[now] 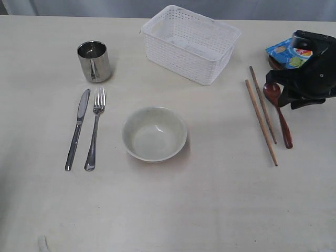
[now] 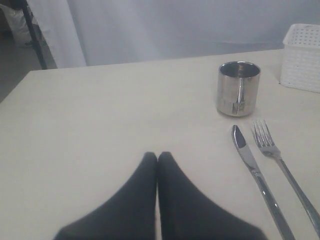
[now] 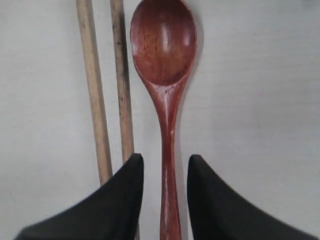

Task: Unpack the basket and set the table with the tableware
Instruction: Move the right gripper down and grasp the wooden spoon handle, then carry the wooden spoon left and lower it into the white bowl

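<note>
The nearer chopstick (image 3: 126, 122) is outside my open fingers and the spoon's handle (image 3: 169, 170) runs through the middle between them, so my right gripper should keep going down until it closes there.
The white basket (image 1: 178, 60) stands empty at the back of the table (image 1: 210, 210). A steel mug (image 1: 94, 61) (image 2: 238, 88), knife (image 1: 77, 127) (image 2: 255, 170) and fork (image 1: 95, 128) (image 2: 285, 167) lie at the left, and the off-white bowl (image 1: 155, 131) sits in the middle. Two chopsticks (image 1: 261, 118) (image 3: 95, 90) and the reddish-brown spoon (image 1: 283, 123) (image 3: 164, 50) lie at the right. My right gripper (image 1: 278, 100) (image 3: 165, 159) is open astride the spoon's handle, a gap on each side. My left gripper (image 2: 157, 155) is shut and empty, left of the knife.
A blue chip bag (image 1: 287, 54) lies at the far right over a brown plate (image 1: 273, 62), of which only an edge shows beside my right arm. A pale curtain hangs beyond the table's far edge (image 2: 150, 60).
</note>
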Action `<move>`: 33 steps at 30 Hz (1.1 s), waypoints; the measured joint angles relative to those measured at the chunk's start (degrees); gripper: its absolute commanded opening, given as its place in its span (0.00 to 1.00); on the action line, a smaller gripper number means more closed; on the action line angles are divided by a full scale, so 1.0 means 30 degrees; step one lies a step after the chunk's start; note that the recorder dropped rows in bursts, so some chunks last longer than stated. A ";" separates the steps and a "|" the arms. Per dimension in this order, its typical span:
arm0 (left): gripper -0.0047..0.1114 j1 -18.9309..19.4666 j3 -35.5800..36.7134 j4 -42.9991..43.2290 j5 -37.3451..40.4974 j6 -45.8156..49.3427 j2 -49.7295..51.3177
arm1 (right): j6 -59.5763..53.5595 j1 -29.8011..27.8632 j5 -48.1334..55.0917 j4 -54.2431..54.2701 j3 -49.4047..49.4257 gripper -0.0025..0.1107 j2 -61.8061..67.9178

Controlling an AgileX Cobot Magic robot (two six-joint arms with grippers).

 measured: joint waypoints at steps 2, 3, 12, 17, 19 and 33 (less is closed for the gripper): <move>0.04 0.0000 0.0000 0.0000 0.0000 0.0000 0.0000 | 0.0000 0.0000 0.0006 0.0000 -0.0329 0.29 0.0401; 0.04 0.0000 0.0000 0.0000 0.0000 0.0000 0.0000 | 0.0000 0.0000 0.0006 0.0025 -0.0421 0.29 0.0577; 0.04 0.0000 0.0000 0.0000 0.0000 0.0000 0.0000 | 0.0126 0.0000 0.0092 0.0133 -0.0924 0.29 0.2297; 0.04 0.0000 0.0000 0.0000 0.0000 0.0000 0.0000 | 0.0161 0.0000 0.0151 0.0204 -0.1057 0.11 0.2512; 0.04 0.0000 0.0000 0.0000 0.0000 0.0000 0.0000 | 0.0161 0.0000 0.0151 0.0204 -0.1091 0.02 0.2556; 0.04 0.0000 0.0000 0.0000 0.0000 0.0000 0.0000 | -0.1685 0.0826 0.4058 0.2368 -0.3395 0.02 -0.0882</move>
